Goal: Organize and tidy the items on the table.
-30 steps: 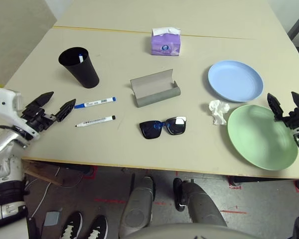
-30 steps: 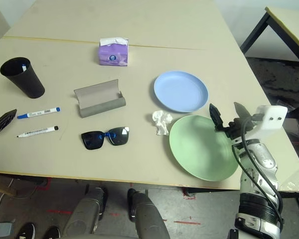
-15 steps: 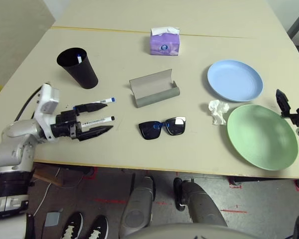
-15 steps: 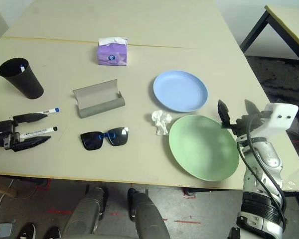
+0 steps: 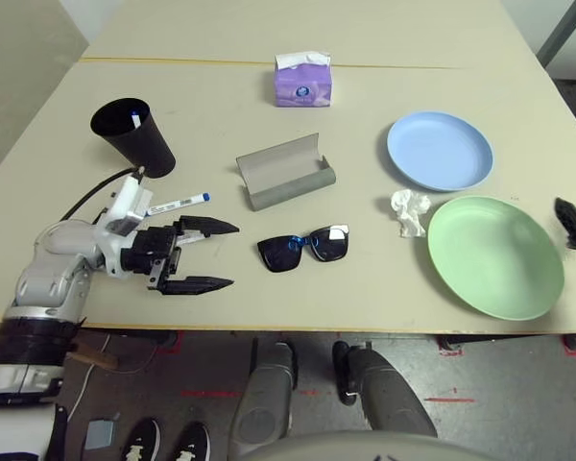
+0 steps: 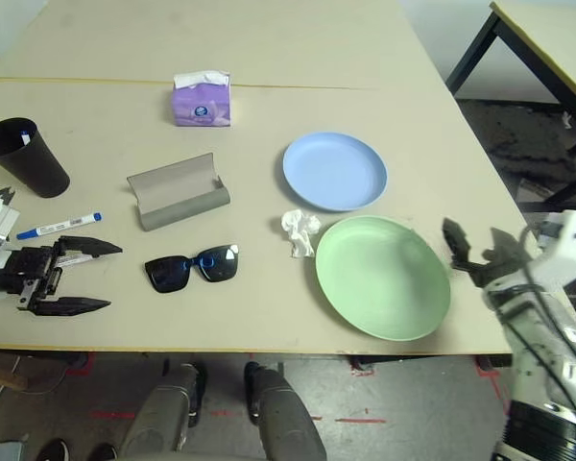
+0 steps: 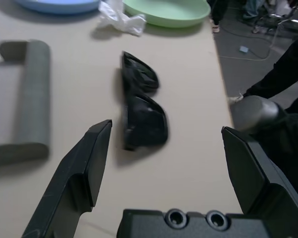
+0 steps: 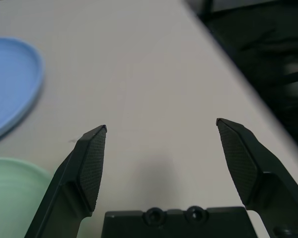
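Note:
The green plate's rim (image 6: 443,309) is outside the fingers of the robot's right gripper, so the robot should back off, pinch that plate's rim and stack the green plate onto the pale blue plate (image 6: 335,171).
My left gripper (image 5: 232,255) is open and lies low over the table (image 5: 269,115), pointing at the black sunglasses (image 5: 303,249) a short way ahead (image 7: 141,106). The black-capped marker (image 6: 74,258) is mostly covered by it. The blue-capped marker (image 5: 178,202) lies just behind the gripper. The grey glasses case (image 5: 284,171) stands open at the centre. A crumpled tissue (image 5: 409,211) sits between the pale blue plate (image 5: 439,151) and the green plate (image 5: 494,255). My right gripper (image 6: 470,240) is open, empty, over bare table right of the green plate.
A black cup (image 5: 132,136) with a marker inside stands at the left, behind my left gripper. The purple tissue box (image 5: 302,80) sits at the back near the yellowish seam (image 5: 221,62). The table's right edge is close to my right gripper.
My left gripper has swung right along the front, over the black-capped marker, towards the sunglasses. My right gripper has drawn back off the green plate's edge. The camera has shifted a little.

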`<move>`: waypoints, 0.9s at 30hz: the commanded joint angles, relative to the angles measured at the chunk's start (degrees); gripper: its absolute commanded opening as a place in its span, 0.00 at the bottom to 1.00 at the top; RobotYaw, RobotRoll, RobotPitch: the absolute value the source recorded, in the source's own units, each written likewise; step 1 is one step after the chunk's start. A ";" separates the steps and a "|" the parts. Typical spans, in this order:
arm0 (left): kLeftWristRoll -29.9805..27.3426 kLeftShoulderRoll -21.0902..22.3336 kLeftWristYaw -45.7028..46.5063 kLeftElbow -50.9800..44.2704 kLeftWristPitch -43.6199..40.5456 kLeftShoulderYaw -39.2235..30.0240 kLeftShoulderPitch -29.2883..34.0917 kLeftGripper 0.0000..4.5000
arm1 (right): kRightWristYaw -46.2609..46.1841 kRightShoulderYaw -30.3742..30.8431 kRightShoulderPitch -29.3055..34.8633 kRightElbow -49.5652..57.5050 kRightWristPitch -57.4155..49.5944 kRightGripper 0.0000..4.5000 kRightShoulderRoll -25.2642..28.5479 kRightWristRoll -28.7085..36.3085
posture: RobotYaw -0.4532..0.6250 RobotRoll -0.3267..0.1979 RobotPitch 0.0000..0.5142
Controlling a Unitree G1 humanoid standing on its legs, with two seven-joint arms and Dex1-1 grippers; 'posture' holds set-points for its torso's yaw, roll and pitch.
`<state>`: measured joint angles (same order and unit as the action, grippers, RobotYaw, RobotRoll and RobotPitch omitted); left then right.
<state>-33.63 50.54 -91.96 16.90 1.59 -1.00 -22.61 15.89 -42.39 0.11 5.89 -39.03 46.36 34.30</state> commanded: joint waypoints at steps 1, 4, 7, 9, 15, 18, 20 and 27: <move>1.43 -0.76 -0.54 3.44 2.82 2.22 -1.25 0.99 | 1.48 -5.03 6.03 2.71 -10.46 1.00 1.93 2.32 | 0.29 0.62 0.48; 1.70 -1.01 -0.54 5.88 4.29 3.38 -3.14 0.99 | 5.18 -9.42 11.72 7.77 -21.22 1.00 3.42 7.90 | 0.27 0.62 0.48; 1.39 -1.03 -0.54 7.70 5.47 4.82 -4.07 0.99 | 8.11 -12.15 15.82 10.41 -27.77 1.00 4.02 10.92 | 0.25 0.62 0.47; 1.12 -0.97 -0.54 8.08 6.10 5.78 -4.19 0.99 | 9.42 -12.94 17.35 11.72 -30.24 1.00 3.81 12.21 | 0.24 0.62 0.47; 0.92 -1.53 -0.54 9.04 7.59 8.16 -4.99 0.99 | 10.99 -12.27 16.80 17.20 -37.59 1.00 1.09 18.57 | 0.23 0.62 0.48; 0.84 -1.63 -0.54 9.10 7.89 8.44 -4.82 0.99 | 10.61 -10.27 14.88 18.09 -38.69 1.00 -0.12 19.77 | 0.23 0.62 0.48; 0.69 -1.51 -0.54 8.69 7.87 8.35 -4.31 0.99 | 10.06 -8.78 12.96 17.99 -39.21 1.00 -0.53 20.19 | 0.25 0.62 0.49; 0.64 -1.09 -0.54 6.92 7.28 6.69 -2.35 0.99 | 9.85 -4.24 8.65 16.33 -39.46 1.00 -0.18 19.35 | 0.28 0.62 0.48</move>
<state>-33.23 48.96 -91.94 24.81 8.69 6.51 -26.08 25.99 -47.63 8.53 22.95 -77.95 46.02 54.05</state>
